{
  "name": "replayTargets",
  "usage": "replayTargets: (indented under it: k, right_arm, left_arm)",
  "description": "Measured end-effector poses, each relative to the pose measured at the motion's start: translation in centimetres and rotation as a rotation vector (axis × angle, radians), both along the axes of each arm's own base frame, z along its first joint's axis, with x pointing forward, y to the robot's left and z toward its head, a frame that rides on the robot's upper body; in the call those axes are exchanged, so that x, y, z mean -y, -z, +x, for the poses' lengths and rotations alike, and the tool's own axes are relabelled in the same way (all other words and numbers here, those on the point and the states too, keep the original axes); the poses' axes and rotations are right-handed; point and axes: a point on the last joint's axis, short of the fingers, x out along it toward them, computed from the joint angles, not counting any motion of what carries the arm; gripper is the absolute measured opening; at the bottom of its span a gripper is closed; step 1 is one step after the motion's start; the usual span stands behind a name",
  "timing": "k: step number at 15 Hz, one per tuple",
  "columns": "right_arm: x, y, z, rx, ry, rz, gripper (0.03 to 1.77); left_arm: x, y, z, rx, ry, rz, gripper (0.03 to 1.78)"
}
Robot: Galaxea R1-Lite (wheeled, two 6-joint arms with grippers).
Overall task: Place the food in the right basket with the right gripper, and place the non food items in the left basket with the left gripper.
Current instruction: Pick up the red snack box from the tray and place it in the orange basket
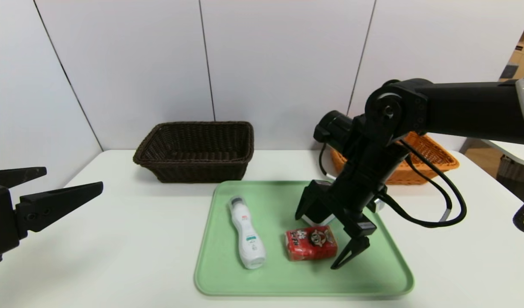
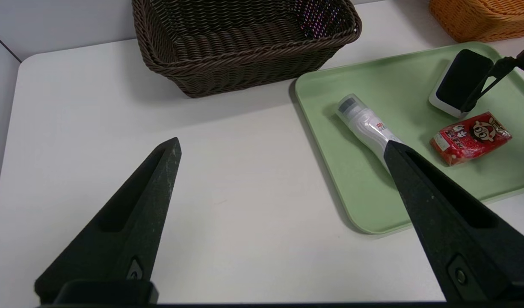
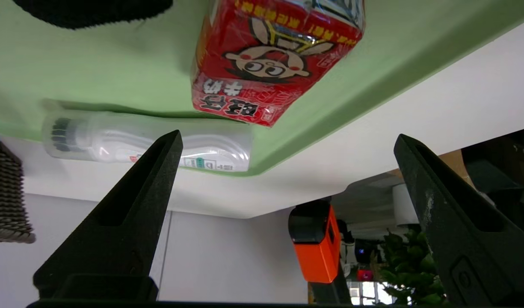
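I expect the red snack packet to keep its box shape when I lift it and all the way to the orange basket, because its flat sides meet at square corners.
A red snack packet lies on the green tray. A white bottle lies to its left. A black-topped white block sits behind the packet, partly hidden by the right arm in the head view. My right gripper hangs open just above the packet, which lies a little beyond its fingertips. My left gripper is open and empty over the table's left side.
A dark brown wicker basket stands at the back left. At the back right, an orange basket is partly behind the right arm. White wall panels close the far edge of the table.
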Motion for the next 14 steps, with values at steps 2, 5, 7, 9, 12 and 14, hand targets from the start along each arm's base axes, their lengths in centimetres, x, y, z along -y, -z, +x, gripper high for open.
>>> replayTargets:
  k: [2, 5, 7, 9, 12, 14]
  right_arm:
    - [0.6, 0.1, 0.5, -0.007, 0.021, 0.006, 1.7]
    - [0.7, 0.4, 0.9, -0.012, 0.028, 0.007, 1.7]
    - [0.3, 0.5, 1.1, -0.007, 0.022, 0.009, 1.7]
    - [0.1, 0.9, 1.5, -0.009, 0.02, 0.01, 1.7]
    - [-0.3, 1.5, 2.0, -0.023, 0.016, 0.017, 1.7]
    - [-0.5, 2.0, 2.2, -0.033, 0.012, 0.011, 1.7]
  left_arm:
    - [-0.1, 0.0, -0.2, 0.004, 0.0, -0.001, 1.69]
    - [-0.1, -0.1, -0.3, 0.011, 0.001, -0.003, 1.69]
    - [-0.1, -0.1, -0.4, 0.012, 0.001, -0.003, 1.69]
    - [-0.2, -0.1, -0.4, 0.01, 0.002, -0.001, 1.69]
    - [-0.2, 0.0, -0.4, 0.011, 0.006, 0.012, 1.69]
    - [-0.2, 0.0, -0.4, 0.01, 0.006, 0.013, 1.69]
